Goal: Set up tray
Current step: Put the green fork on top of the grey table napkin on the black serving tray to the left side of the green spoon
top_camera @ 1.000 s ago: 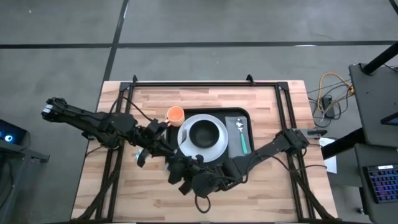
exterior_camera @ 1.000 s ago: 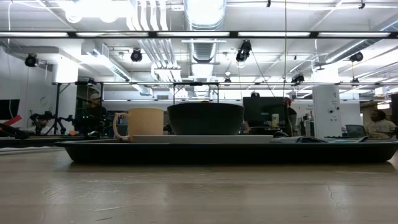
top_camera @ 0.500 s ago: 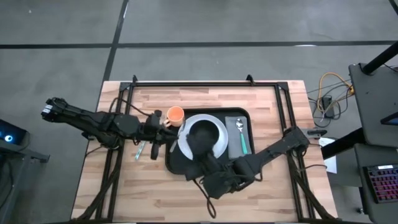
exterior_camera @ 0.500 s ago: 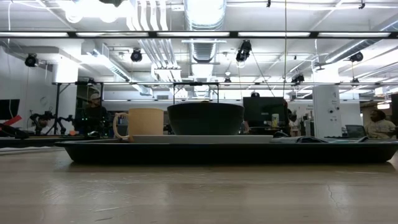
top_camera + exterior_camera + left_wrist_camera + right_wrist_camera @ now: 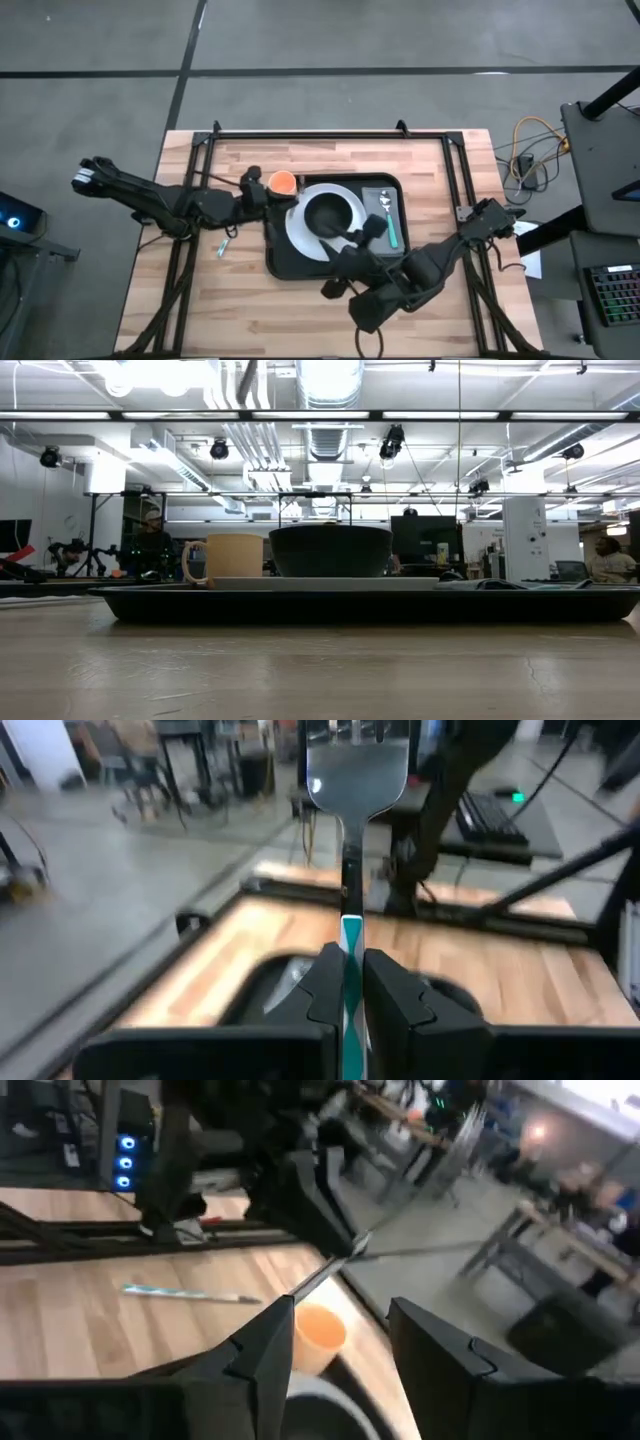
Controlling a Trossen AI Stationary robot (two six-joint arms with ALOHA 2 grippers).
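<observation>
The fork in the robot's left gripper is across the plate from the grey napkin [image 5: 381,206], so next the left gripper passes the fork to the right gripper at the tray's near edge [image 5: 300,277].
The black tray [image 5: 283,262] lies mid-table, also showing in the low view [image 5: 360,605]. It carries a white plate [image 5: 297,232] with a black bowl [image 5: 330,212], and a grey napkin [image 5: 380,232] with a teal-handled spoon. An orange cup [image 5: 284,182] stands at the tray's far left corner. My left gripper [image 5: 266,196] is beside the cup, shut on a fork [image 5: 357,765]. My right gripper [image 5: 365,233] is open and empty above the tray's near part. A teal-handled utensil [image 5: 222,247] lies flat on the wood left of the tray. My left gripper pinches the fork's teal-and-white handle [image 5: 351,945] between its two fingers. The fork lies along the fingers, and its neck and tines [image 5: 358,750] stick out beyond them. The fingers come from the table's left. The fork is lifted clear of the table.
A black frame [image 5: 330,133] runs along the table's far edge and down both sides. Bare wood lies left of the tray and along the near edge. People and workbenches show in the room behind the table in the low view.
My left gripper has gone toward the table's far edge and a little right, up beside the orange cup. My right gripper has gone from the tray's near left corner toward the right and far, and now is over the tray.
</observation>
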